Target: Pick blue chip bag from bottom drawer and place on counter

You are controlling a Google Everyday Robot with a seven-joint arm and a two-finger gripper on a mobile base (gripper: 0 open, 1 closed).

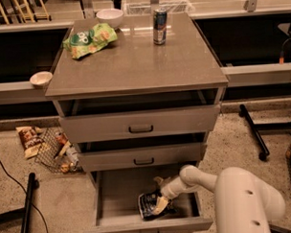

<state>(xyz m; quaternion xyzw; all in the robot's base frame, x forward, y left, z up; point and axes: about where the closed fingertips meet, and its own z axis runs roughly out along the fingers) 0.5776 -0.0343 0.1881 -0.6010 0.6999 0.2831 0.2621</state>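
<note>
The drawer's bottom (119, 197) is clear all around the blue chip bag (148, 205). I should expect the bottom drawer to be empty when I lift the bag out.
The bottom drawer (117, 196) is pulled open at the foot of the cabinet. The blue chip bag (148, 205), dark and crumpled, lies on the drawer floor near the front right. My gripper (160, 192) reaches in from the right, low inside the drawer. Its fingers are spread, one behind the bag and one resting on the bag's right edge. The bag still lies on the floor of the drawer. The counter (134, 66) is the grey-brown top of the cabinet above.
On the counter sit a light-green snack bag (89, 40), a white bowl (109, 16) and a can (159, 26). Two upper drawers (141, 123) stand slightly open. A brown-and-white snack bag (29, 139) and a wire basket (58, 150) lie on the floor at left; a black stand leg (254, 134) is at right.
</note>
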